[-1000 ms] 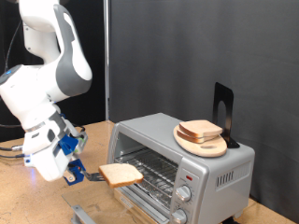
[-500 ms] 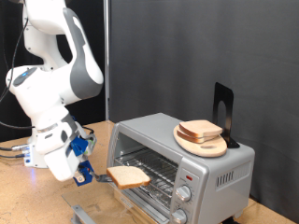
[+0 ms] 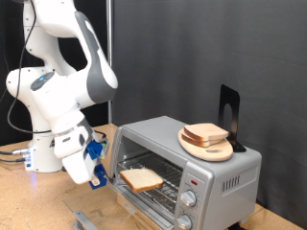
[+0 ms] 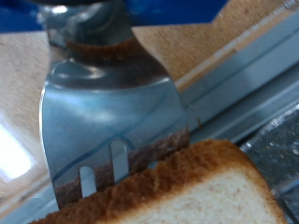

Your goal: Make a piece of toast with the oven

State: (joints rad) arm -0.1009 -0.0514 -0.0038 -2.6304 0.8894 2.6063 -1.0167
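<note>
My gripper should pull the spatula back clear and then push it deeper under the toast (image 3: 142, 179), because the spatula's slotted end (image 4: 120, 161) is too shallow at the toast's near crust.
The piece of toast (image 3: 141, 178), pale with a brown crust, lies flat on a slotted metal spatula (image 4: 112, 112) at the mouth of the oven (image 3: 225, 172), just over the wire rack. My gripper (image 3: 99, 168), with blue parts, is to the exterior view's left of the oven opening and is shut on the spatula's handle. In the wrist view the toast (image 4: 177, 191) covers the spatula's front end and the gripper (image 4: 89, 23) shows only at the edge. The oven's glass door (image 3: 96, 216) hangs open and down.
A round wooden plate (image 3: 206, 149) with two more bread slices (image 3: 205, 133) sits on the oven's top, in front of a black stand (image 3: 228, 107). Two knobs (image 3: 188, 199) are on the oven's front panel. A wooden table (image 3: 29, 206) lies below; cables run at the exterior view's left.
My gripper has moved to the exterior view's right, carrying the toast on the spatula from in front of the oven into its opening.
</note>
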